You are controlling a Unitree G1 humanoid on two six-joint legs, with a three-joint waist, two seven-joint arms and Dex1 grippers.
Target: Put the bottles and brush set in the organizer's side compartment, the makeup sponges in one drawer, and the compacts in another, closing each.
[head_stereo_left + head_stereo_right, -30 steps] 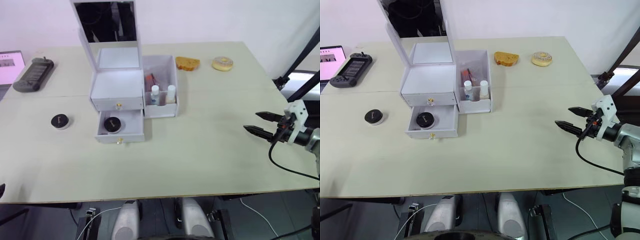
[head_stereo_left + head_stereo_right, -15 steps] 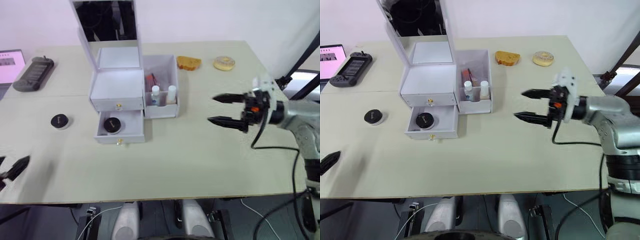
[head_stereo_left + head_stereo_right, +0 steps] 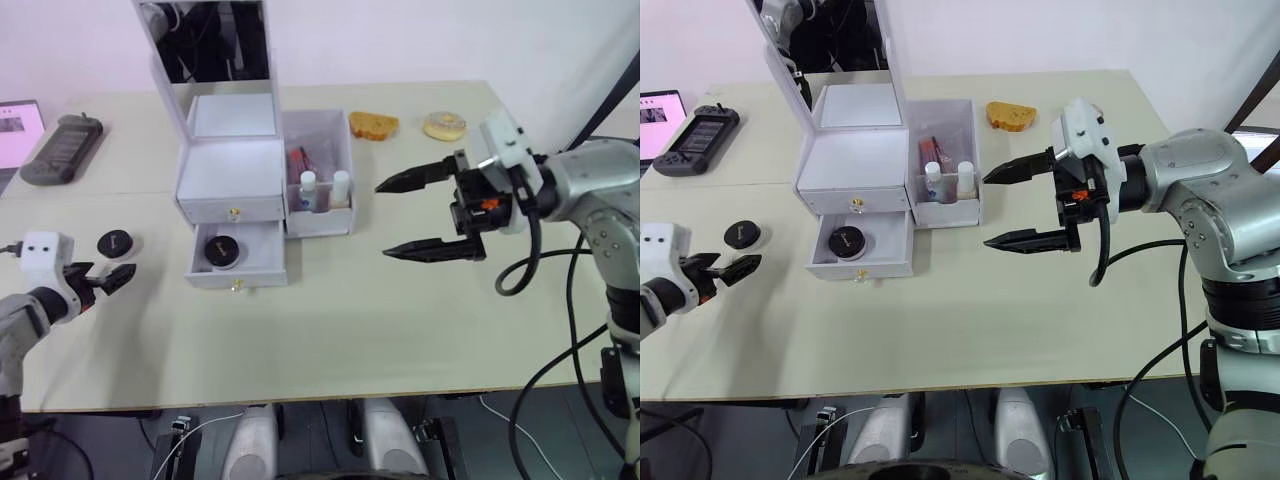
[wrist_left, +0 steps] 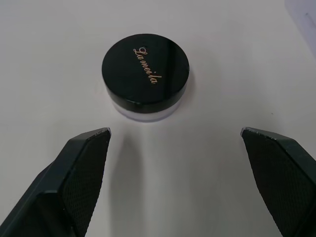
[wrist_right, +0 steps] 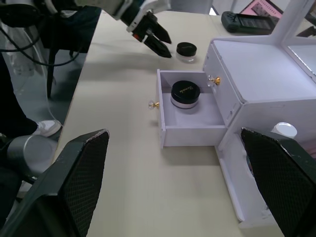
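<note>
I expect the compact (image 3: 115,243) near my left gripper to fit in once I lower it, because the lower drawer has a wide gap (image 3: 262,245) next to its compact.
The white organizer (image 3: 230,165) has its upper drawer shut and its lower drawer (image 3: 237,279) pulled open, with one black compact (image 3: 221,247) inside. Two white-capped bottles (image 3: 310,183) and a red brush set (image 3: 299,160) stand in the side compartment (image 3: 320,222). A second compact (image 4: 146,74) lies on the table left of the organizer. My left gripper (image 3: 112,274) is open just in front of it, not touching. My right gripper (image 3: 382,220) hangs open above the table to the right of the organizer, holding nothing. The makeup sponges are out of view.
The organizer's mirror lid (image 3: 210,45) stands upright at the back. A bread slice (image 3: 373,125) and a donut (image 3: 444,125) lie at the far right of the table. A dark handheld console (image 3: 60,150) and a screen (image 3: 15,120) sit at the far left.
My right gripper has swung left and now hovers close to the organizer's right side. My left gripper has moved from the table's front-left edge to the loose compact.
</note>
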